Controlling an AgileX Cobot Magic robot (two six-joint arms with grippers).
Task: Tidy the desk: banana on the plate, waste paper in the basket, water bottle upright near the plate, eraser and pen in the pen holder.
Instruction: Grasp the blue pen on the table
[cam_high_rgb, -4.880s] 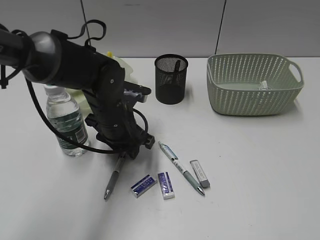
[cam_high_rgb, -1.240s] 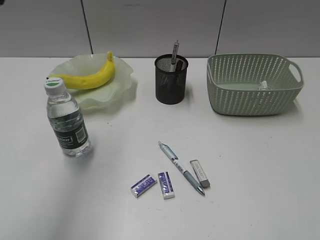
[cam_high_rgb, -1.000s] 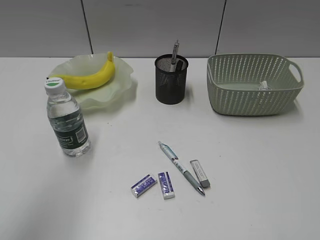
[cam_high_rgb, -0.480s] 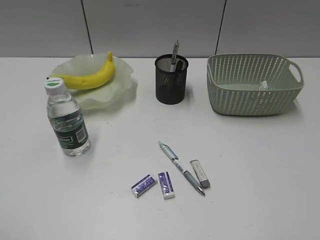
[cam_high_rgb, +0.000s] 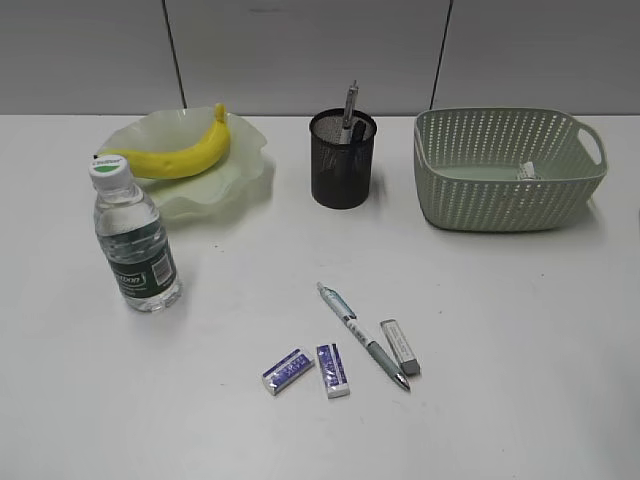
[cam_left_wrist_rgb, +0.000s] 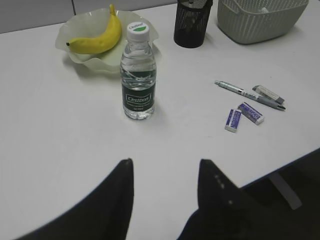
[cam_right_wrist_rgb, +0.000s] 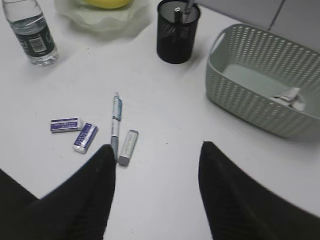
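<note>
My right gripper is moving toward the pen's clip end (cam_high_rgb: 333, 298), which lies clear of the grey eraser. It should keep going until its fingers close across the pen's body (cam_high_rgb: 345, 313) there.
The banana (cam_high_rgb: 180, 152) lies on the wavy green plate (cam_high_rgb: 240, 185). The water bottle (cam_high_rgb: 133, 240) stands upright in front of the plate. The black mesh pen holder (cam_high_rgb: 342, 165) holds a silver-white pen (cam_high_rgb: 350, 108) and a dark pen. A second pen (cam_high_rgb: 362, 335) lies on the desk (cam_high_rgb: 500, 350) beside a grey eraser (cam_high_rgb: 399, 347) and two purple-white erasers (cam_high_rgb: 287, 370) (cam_high_rgb: 332, 370). The waste paper (cam_high_rgb: 528, 171) sits in the basket (cam_high_rgb: 500, 190). My left gripper (cam_left_wrist_rgb: 165, 167) is open and empty, well back from the bottle (cam_left_wrist_rgb: 138, 75). My right gripper (cam_right_wrist_rgb: 157, 150) is open and empty, well back from the grey eraser (cam_right_wrist_rgb: 127, 146).
A grey panelled wall runs behind the desk. The desk's front edge shows at the lower right of the left wrist view (cam_left_wrist_rgb: 280, 165). Neither arm shows in the exterior view.
The left arm, which stood over a pen on the desk 4.9 s ago, has left the exterior view. That pen now stands in the pen holder. Nothing on the desk moved in the last second.
</note>
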